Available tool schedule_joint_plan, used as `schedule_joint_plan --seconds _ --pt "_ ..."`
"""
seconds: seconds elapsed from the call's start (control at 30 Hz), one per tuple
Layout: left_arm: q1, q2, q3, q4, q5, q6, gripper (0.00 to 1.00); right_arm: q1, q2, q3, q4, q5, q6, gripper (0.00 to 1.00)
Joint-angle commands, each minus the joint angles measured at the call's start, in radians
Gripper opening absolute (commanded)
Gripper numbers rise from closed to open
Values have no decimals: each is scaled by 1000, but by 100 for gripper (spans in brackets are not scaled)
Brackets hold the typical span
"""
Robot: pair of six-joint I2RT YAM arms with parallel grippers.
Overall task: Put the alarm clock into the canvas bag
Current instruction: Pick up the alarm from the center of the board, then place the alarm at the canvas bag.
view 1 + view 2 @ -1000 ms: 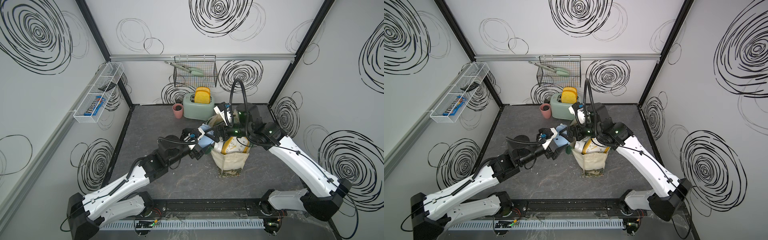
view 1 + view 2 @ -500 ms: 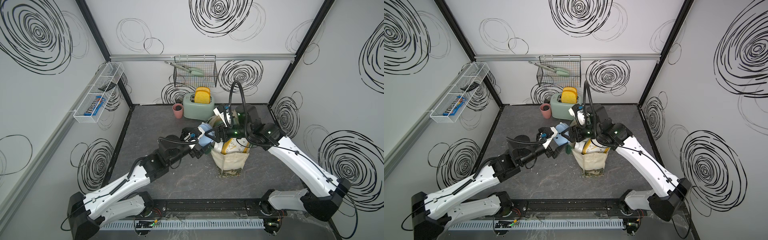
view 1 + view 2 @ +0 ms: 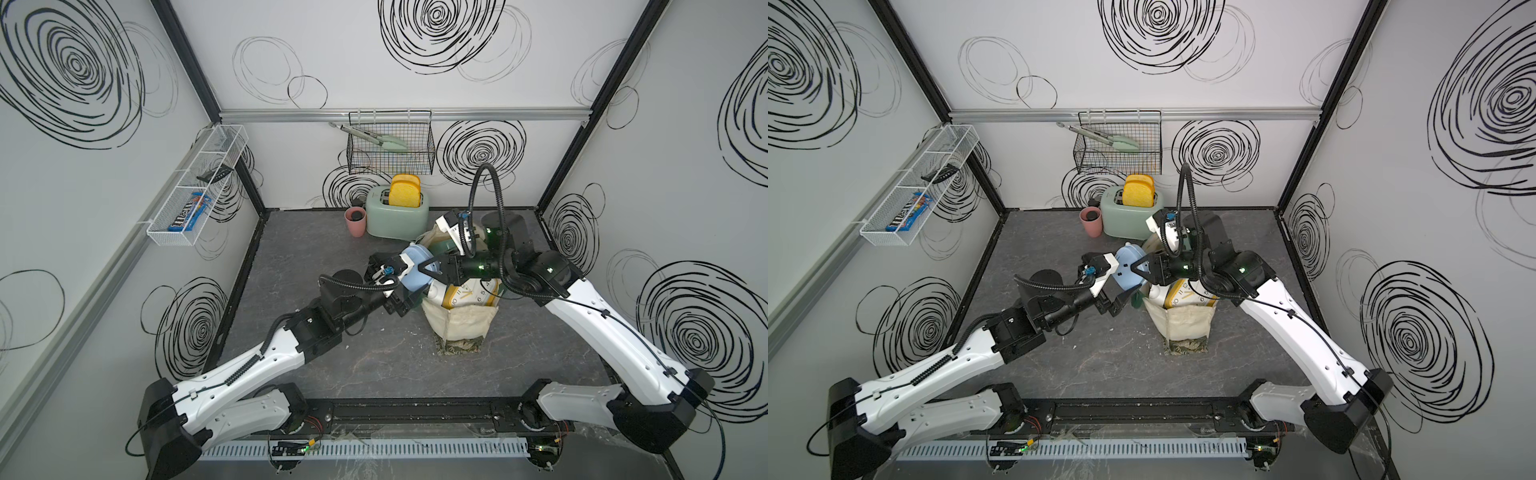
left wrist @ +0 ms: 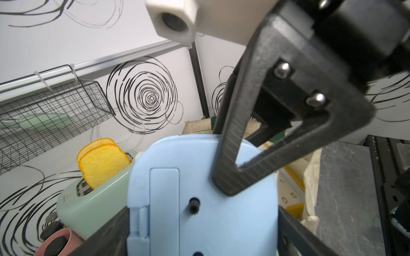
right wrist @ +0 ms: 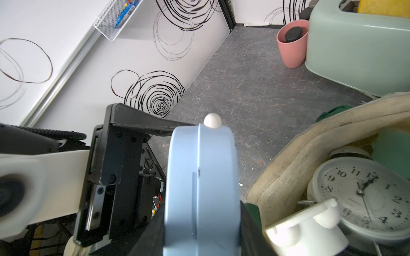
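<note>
Next, I open my left gripper and back it away before my right gripper lowers the clock into the bag (image 3: 454, 294), because both grippers clamp the alarm clock (image 3: 416, 267) beside the bag.
A light blue alarm clock (image 3: 417, 271) (image 3: 1128, 272) hangs in the air just left of the canvas bag's (image 3: 460, 325) (image 3: 1187, 326) open mouth. My left gripper (image 3: 409, 283) (image 4: 203, 212) spans its width, with the clock's back (image 4: 199, 188) filling the space between both fingers. My right gripper (image 3: 429, 270) (image 5: 202, 212) reaches over the bag's rim (image 5: 288, 175) and has its fingers against the two flat faces of the clock (image 5: 199, 177). The cream bag stands upright on its leafy base.
Inside the bag lie a yellow clock (image 3: 469, 293) and a white clock (image 5: 363, 192). Behind the bag stand a mint toaster (image 3: 397, 212) with toast and a pink cup (image 3: 355, 222). A wire basket (image 3: 390, 151) and a wall shelf (image 3: 195, 189) hang above.
The right gripper has moved slightly back toward the bag side and closed its fingers onto the blue clock. The left arm has barely moved and keeps the clock beside the bag.
</note>
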Motion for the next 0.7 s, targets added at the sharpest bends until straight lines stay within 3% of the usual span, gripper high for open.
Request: schedule_joint_plan --seconds 0.0,0.17,0.37,0.47,0.67 --pt "2 -51 -16 48 66 -65 96 -152 -97 -2 37 144 -2 7" --pt "14 -98 -83 47 51 -123 96 -243 -106 -3 -25 201 -16 6" --pt "34 -34 -62 -5 28 -236 96 -244 -120 -66 -39 235 65 5" --pt "36 23 -38 -18 9 -288 96 -223 -122 -105 -47 262 119 2" --pt "34 101 1 -11 52 -357 96 -103 -88 -107 -47 434 186 2"
